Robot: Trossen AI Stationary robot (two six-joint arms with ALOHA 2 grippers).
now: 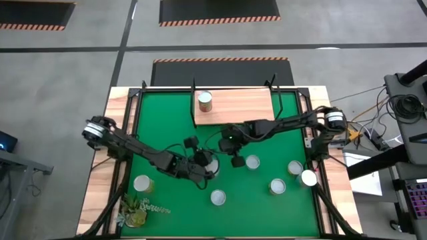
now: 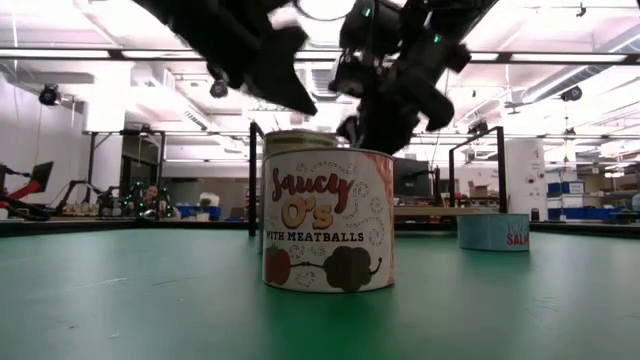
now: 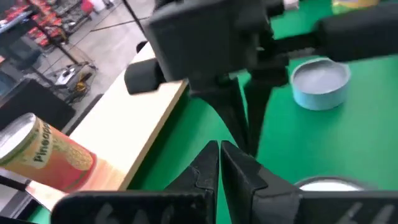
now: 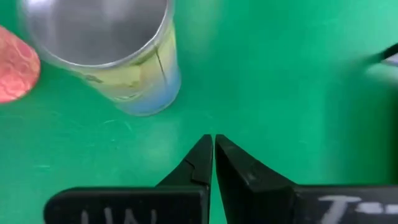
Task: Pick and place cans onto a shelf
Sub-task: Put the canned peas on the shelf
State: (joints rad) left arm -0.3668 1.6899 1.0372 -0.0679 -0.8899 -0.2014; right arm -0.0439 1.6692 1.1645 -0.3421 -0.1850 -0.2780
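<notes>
Next, I move my left gripper back because it crowds the mid-table can (image 1: 213,166), then bring both grippers in towards the can (image 4: 149,81) from opposite sides.
The shelf (image 1: 233,107) is a light wood board at the table's far side, with one can (image 1: 205,101) upright on its left end. This can also shows in the left wrist view (image 3: 43,155). Several more cans stand on the green mat, among them one at mid table (image 1: 211,164), one to its right (image 1: 252,162) and one at front left (image 1: 142,183). My left gripper (image 1: 200,167) is shut and empty (image 3: 220,148) beside the mid-table can. My right gripper (image 1: 237,160) is shut and empty (image 4: 213,142) above the mat, near a can with yellow and blue sides (image 4: 106,50).
More cans stand at right (image 1: 295,168) (image 1: 308,178) (image 1: 277,187) and near the front (image 1: 218,197). A green plant sprig (image 1: 137,210) lies at the front left corner. A "Saucy O's" can (image 2: 328,220) stands at the middle of the low view. The two arms are close together at mid table.
</notes>
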